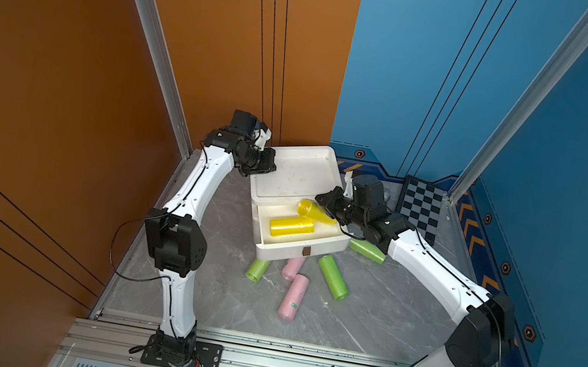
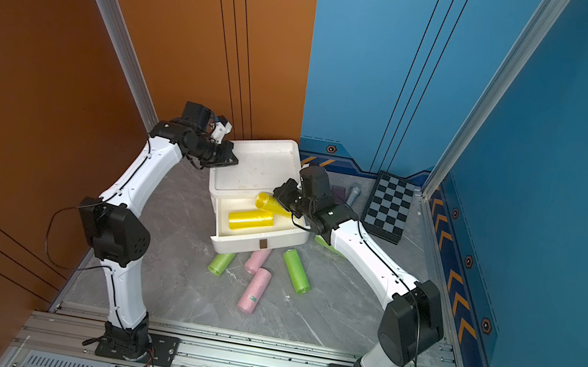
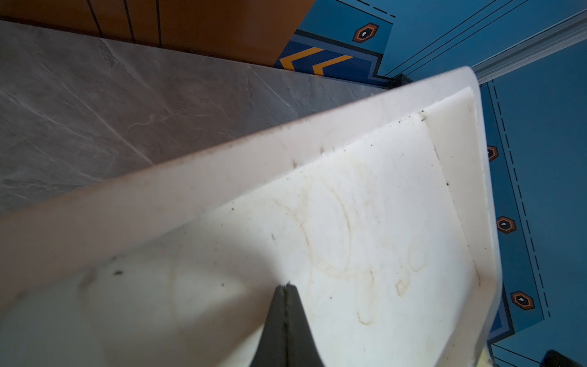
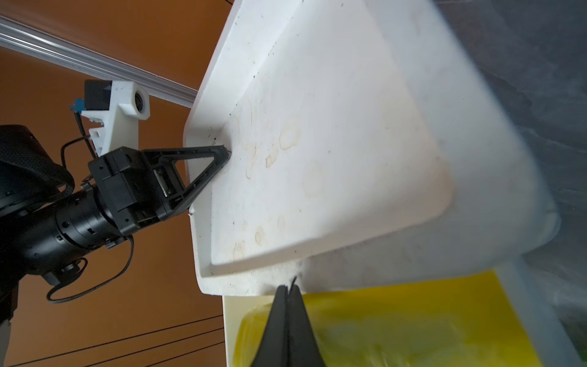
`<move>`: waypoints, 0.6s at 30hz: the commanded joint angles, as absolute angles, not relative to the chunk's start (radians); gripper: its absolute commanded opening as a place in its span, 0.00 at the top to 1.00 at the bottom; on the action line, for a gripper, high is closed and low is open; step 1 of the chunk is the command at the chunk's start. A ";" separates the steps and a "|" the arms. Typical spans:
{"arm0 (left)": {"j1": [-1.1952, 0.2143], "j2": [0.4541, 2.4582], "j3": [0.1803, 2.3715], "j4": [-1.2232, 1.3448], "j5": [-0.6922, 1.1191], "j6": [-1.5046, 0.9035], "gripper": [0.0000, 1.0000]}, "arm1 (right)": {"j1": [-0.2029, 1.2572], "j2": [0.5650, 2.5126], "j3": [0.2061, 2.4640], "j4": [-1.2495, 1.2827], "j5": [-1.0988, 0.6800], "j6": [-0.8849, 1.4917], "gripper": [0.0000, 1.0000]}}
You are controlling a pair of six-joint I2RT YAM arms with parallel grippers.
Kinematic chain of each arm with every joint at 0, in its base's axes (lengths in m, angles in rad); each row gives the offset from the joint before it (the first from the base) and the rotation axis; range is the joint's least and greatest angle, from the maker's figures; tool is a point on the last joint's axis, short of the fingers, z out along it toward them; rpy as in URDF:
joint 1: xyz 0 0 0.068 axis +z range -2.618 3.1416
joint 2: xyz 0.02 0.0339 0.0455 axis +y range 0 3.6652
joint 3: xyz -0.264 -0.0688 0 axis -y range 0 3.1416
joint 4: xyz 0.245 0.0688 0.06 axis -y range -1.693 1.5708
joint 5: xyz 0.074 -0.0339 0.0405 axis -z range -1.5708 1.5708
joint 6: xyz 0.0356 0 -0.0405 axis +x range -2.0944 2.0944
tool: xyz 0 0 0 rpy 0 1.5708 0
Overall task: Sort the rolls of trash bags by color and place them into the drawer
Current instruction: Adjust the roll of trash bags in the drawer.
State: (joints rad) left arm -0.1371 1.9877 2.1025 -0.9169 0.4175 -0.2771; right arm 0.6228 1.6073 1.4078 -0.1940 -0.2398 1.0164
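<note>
The rear yellow roll (image 1: 311, 209) is leaning up on the cabinet's edge, so next my right gripper pulls it forward flat onto the drawer's bottom (image 1: 322, 232) before it pushes the drawer's front.
The drawer (image 1: 304, 148) is a white cabinet with a stained tray top (image 3: 365, 222). Its top drawer (image 1: 303, 252) is pulled out. Two yellow rolls of trash bags are in it: one lies flat (image 1: 291, 227), one leans on the back edge (image 1: 314, 211) (image 4: 413, 317). My right gripper (image 1: 318, 198) (image 4: 287, 287) is shut and empty just over the leaning roll. My left gripper (image 1: 272, 164) (image 3: 286, 285) is shut, its tip on the tray top's left corner. On the floor in front lie green rolls (image 1: 257, 269) (image 1: 333, 277) (image 1: 367, 250) and pink rolls (image 1: 293, 267) (image 1: 293, 297).
A black-and-grey chequered board (image 2: 389, 208) lies flat at the back right. Beside it, behind my right wrist, are a grey stick (image 2: 353, 192) and a purple cube (image 2: 339, 192). Orange and blue walls close in the marble floor on three sides.
</note>
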 commanded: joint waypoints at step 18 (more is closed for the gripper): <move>-0.132 2.057 2.021 -1.117 0.365 -0.268 1.00 | 0.726 1.624 1.350 -0.310 -0.229 0.907 1.00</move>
